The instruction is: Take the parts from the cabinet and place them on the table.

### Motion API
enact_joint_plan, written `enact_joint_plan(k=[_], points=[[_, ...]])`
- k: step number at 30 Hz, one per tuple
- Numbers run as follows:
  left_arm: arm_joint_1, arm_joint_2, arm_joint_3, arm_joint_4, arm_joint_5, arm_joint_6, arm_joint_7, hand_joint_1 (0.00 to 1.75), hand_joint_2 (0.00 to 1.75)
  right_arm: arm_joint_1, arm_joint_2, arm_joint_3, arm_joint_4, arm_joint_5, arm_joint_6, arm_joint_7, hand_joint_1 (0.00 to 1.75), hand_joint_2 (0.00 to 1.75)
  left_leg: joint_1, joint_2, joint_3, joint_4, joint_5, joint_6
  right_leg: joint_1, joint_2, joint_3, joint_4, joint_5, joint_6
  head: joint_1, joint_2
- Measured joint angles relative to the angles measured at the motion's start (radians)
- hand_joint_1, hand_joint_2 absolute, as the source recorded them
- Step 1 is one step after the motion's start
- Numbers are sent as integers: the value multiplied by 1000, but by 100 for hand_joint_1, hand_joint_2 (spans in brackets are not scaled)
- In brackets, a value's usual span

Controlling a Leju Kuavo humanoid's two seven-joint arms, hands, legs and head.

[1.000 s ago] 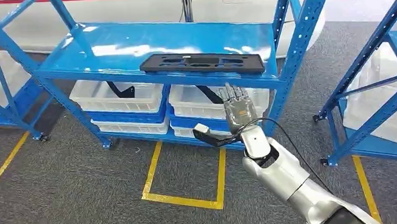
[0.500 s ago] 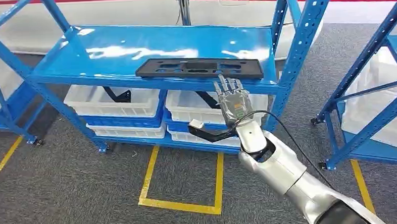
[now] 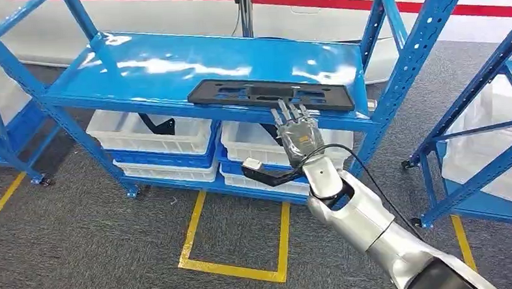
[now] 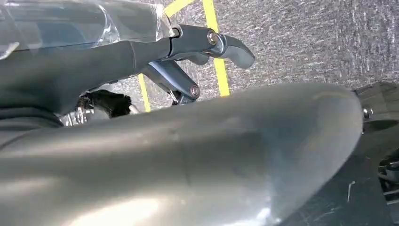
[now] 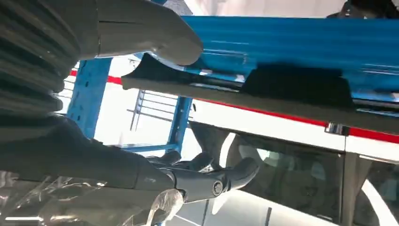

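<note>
I expect the long black part [image 3: 270, 92] to stay flat to its ends when I lift it, because a thick, straight rim [image 3: 238, 104] runs along the part's near edge.
A long flat black part [image 3: 271, 94] with cut-outs lies along the front edge of the blue cabinet shelf [image 3: 171, 63]. My right hand [image 3: 298, 133] is raised in front of the shelf with its fingers spread and holds nothing. Its fingertips reach the shelf's front edge just under the right half of the part. In the right wrist view the black part [image 5: 291, 84] runs along the blue shelf edge, close past the grey thumb [image 5: 155, 37]. My left hand [image 4: 202, 52] hangs over the grey floor, fingers loose and apart, holding nothing.
White bins [image 3: 152, 133] with dark parts stand on the lower shelves. A perforated blue post [image 3: 413, 66] rises just right of my right hand. Another blue rack [image 3: 486, 108] stands at the far right. Yellow tape [image 3: 236, 266] marks a square on the grey floor.
The view has shifted slightly. My right hand has risen and moved forward, so its fingertips now meet the shelf edge below the black part.
</note>
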Motion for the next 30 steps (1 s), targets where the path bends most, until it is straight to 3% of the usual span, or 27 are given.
enact_joint_plan(k=[1,2,3,4,5,6,8,9,10,11,12,13,15,16,21,22,24,25,26,27,28,30], points=[[1,0,0,0,0,0,0,0,0,1,-1,2,2,0,2,0,0,175,0,-1,3,0,-3,-1,0,0,-16,14,6,1,0,0],[2,0,0,0,1,0,0,0,0,1,-1,6,5,0,2,0,0,175,-1,-4,18,1,-14,-4,0,-1,8,-86,97,-1,0,0],[3,0,0,0,1,0,0,0,0,0,-1,7,5,0,2,0,0,175,-2,-5,30,1,-23,-8,1,-1,68,-223,175,-6,0,0],[5,-2,0,1,1,1,0,0,0,-7,3,9,7,0,2,0,0,175,-6,-3,31,6,-39,-23,12,-5,114,-332,199,-32,0,0],[5,3,1,2,-1,3,0,0,0,-11,4,9,10,0,0,1,0,175,-9,-2,32,7,-55,-36,-1,-3,123,-339,195,-45,0,0],[6,-1,0,3,0,3,0,0,0,-13,5,9,10,0,-2,1,0,175,-6,-1,14,54,-78,-50,-5,-3,128,-339,189,-53,-2,0],[1,0,1,3,0,3,0,0,0,-13,6,10,10,-1,-2,1,0,175,9,-1,-69,202,-135,-66,-6,-3,131,-339,186,-55,-2,0],[-1,0,1,3,0,3,0,0,0,-11,5,10,11,-1,-2,1,0,175,17,-1,-138,317,-173,-73,-7,-4,133,-339,182,-53,-3,0],[-2,-1,2,3,0,2,0,0,0,-9,5,10,12,-2,-2,1,0,175,21,0,-178,376,-180,-77,-9,-4,136,-339,178,-51,-2,0],[-4,-1,2,3,0,2,0,0,0,-7,5,10,13,-2,-3,1,0,175,24,0,-193,388,-171,-80,-10,-3,140,-339,175,-49,-3,0],[-5,-1,2,3,0,0,0,0,0,-5,5,11,14,-8,-5,1,0,175,28,0,-184,345,-131,-83,-12,-2,149,-339,168,-45,-2,0],[-5,0,2,3,0,0,0,0,0,-5,5,12,15,-11,-8,1,0,175,30,0,-153,270,-83,-86,-15,0,158,-339,162,-41,-3,0],[-3,1,2,5,0,0,1,0,0,-5,6,12,15,-19,-14,2,0,175,36,1,-64,53,37,-92,-23,2,178,-339,148,-28,-3,0],[-2,1,2,5,0,-1,1,0,0,-6,5,12,16,-21,-16,2,0,175,29,-3,-44,23,20,-92,-18,3,181,-340,143,-20,-3,0],[-1,0,2,5,0,-3,2,0,0,-6,5,12,21,-31,-29,10,0,175,20,-5,-34,19,6,-45,-24,4,186,-339,122,9,-2,0],[-2,0,2,5,0,-3,3,0,0,-6,4,12,21,-32,-32,12,0,175,20,-5,-29,19,3,-38,-23,-2,177,-307,109,9,-2,0],[-2,-1,2,5,0,-3,4,0,0,-7,3,12,21,-39,-39,21,0,175,16,-4,-23,20,-4,-27,-20,-3,104,-169,50,7,-2,0],[0,-2,2,5,0,-3,7,0,0,-4,0,12,22,-40,-42,29,0,175,12,-3,-18,20,-9,-20,-15,-3,36,-51,9,7,-2,0],[1,-2,2,5,0,-3,8,0,0,-2,-4,12,26,-42,-44,38,0,175,8,-3,-14,20,-13,-16,-11,-3,-7,12,1,3,-2,0],[2,-2,2,5,0,-3,9,0,0,1,-6,12,28,-43,-45,46,0,175,4,-4,-9,20,-17,-13,-9,-3,-25,25,11,-1,-2,0],[2,-2,2,5,0,-3,10,0,0,3,-10,11,30,-46,-48,51,0,175,0,-6,0,20,-24,-12,-4,-3,-20,-11,49,-9,-2,0],[2,-3,2,5,0,-3,11,0,0,3,-12,7,31,-51,-51,59,0,175,-6,-9,21,20,-37,-12,4,-3,45,-181,157,-29,-2,0]])
